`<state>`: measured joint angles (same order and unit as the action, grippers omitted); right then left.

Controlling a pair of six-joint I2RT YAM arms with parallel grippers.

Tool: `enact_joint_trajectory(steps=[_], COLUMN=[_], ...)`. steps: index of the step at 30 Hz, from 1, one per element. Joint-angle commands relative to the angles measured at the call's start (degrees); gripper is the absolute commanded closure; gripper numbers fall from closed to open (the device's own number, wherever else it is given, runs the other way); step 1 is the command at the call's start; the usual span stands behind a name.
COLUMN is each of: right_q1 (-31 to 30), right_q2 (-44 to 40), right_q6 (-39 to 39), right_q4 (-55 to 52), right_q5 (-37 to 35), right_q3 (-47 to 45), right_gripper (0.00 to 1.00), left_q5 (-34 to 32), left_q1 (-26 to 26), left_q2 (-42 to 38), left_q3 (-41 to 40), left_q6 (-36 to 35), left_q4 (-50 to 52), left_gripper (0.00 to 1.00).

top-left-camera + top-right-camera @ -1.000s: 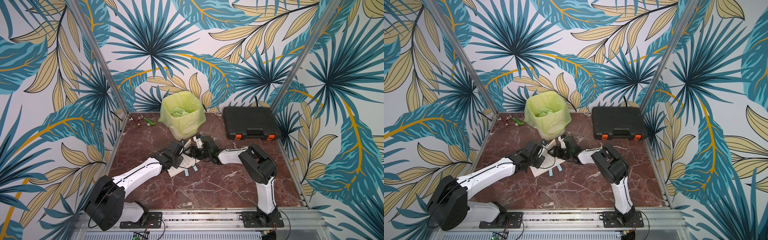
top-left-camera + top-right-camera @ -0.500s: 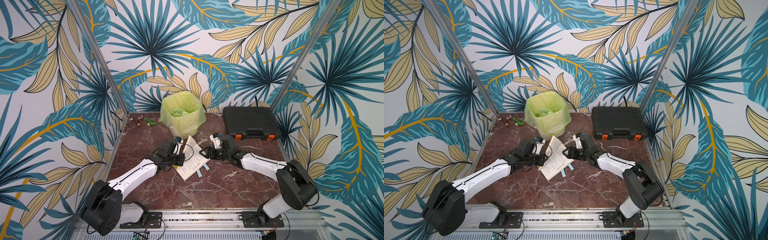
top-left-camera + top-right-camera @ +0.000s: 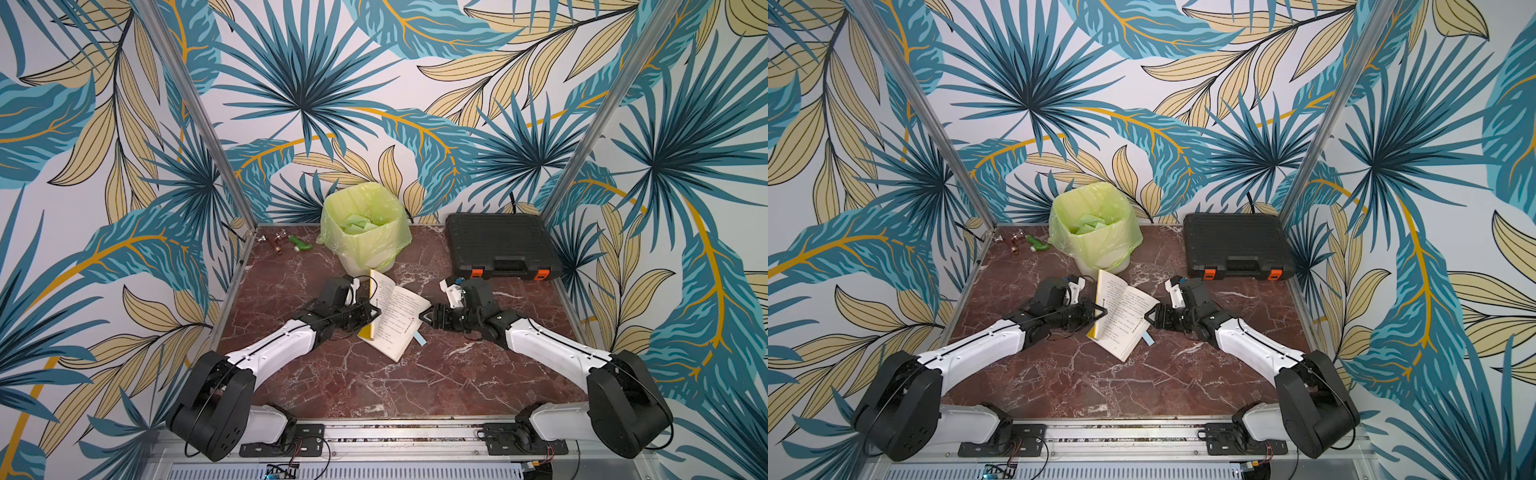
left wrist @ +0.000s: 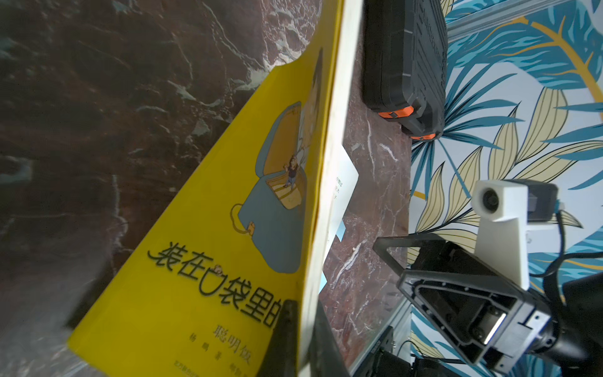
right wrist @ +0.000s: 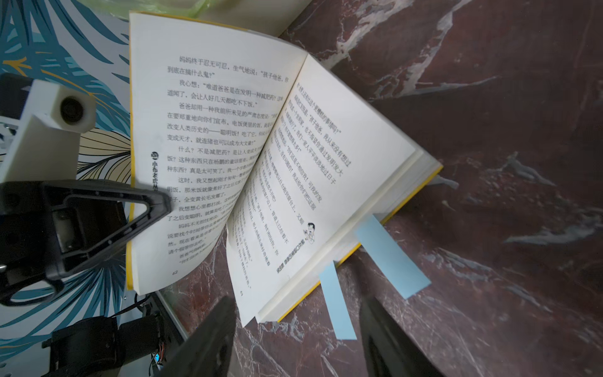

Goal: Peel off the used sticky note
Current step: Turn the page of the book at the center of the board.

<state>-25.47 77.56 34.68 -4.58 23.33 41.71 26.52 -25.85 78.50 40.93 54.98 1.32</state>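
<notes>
Next, my right gripper should take hold of a light blue sticky note (image 5: 370, 231) and turn the pages (image 5: 369, 196) over by it, because the note sticks out past the edge of the pages.
An open book (image 3: 395, 316) (image 3: 1125, 316) with a yellow cover lies mid-table. My left gripper (image 3: 376, 311) (image 4: 301, 313) is shut on its raised cover (image 4: 212, 228) and front pages, holding them upright. Two light blue sticky notes, one narrow (image 5: 336, 303) and one wide (image 5: 390, 258), stick out from the edge of the flat right-hand pages. In both top views one blue sticky note (image 3: 419, 337) (image 3: 1147, 338) shows there. My right gripper (image 3: 424, 318) (image 5: 297, 306) is open, low at that edge. The narrow note's end lies between its fingers, untouched.
A white bin with a green bag (image 3: 361, 224) stands just behind the book, with paper scraps inside. A black tool case (image 3: 498, 245) lies at the back right. Small fittings and a green piece (image 3: 286, 243) lie at the back left corner.
A second ago both grippers were bunched over the flat book. The left one has since lifted the cover side open, and the right arm has swung out to the book's right edge.
</notes>
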Motion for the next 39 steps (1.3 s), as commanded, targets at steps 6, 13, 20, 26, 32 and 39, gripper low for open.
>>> enact_joint_trajectory(steps=[6,13,20,26,32,39], right_q1=[2.91,3.11,3.14,3.04,2.44,2.2], right_q2=[-2.26,-0.69,2.87,10.67,14.94,15.19], right_q6=[-0.4,-0.36,7.78,20.33,24.51,24.57], right_q4=[-4.44,-3.9,6.24,20.52,28.67,29.51], right_q5=[3.06,4.72,5.57,5.4,5.77,5.74], right_q3=[-1.42,-0.84,-2.79,-5.06,-6.01,-6.21], right_gripper=[0.37,0.36,0.34,0.35,0.48,0.75], left_q5=[3.32,4.67,6.22,7.18,7.59,7.81], left_q1=[2.23,5.77,7.61,8.5,9.47,10.1], left_q2=[1.18,3.16,5.17,6.12,6.08,6.25], left_q3=[0.46,-0.07,-2.68,-3.55,-4.1,-4.36], left_q6=[9.26,3.53,3.21,3.28,3.2,2.99], left_q4=[-4.7,-1.91,-4.06,-4.96,-5.1,-5.28], left_gripper=[0.98,1.0,1.0,1.0,1.0,1.0])
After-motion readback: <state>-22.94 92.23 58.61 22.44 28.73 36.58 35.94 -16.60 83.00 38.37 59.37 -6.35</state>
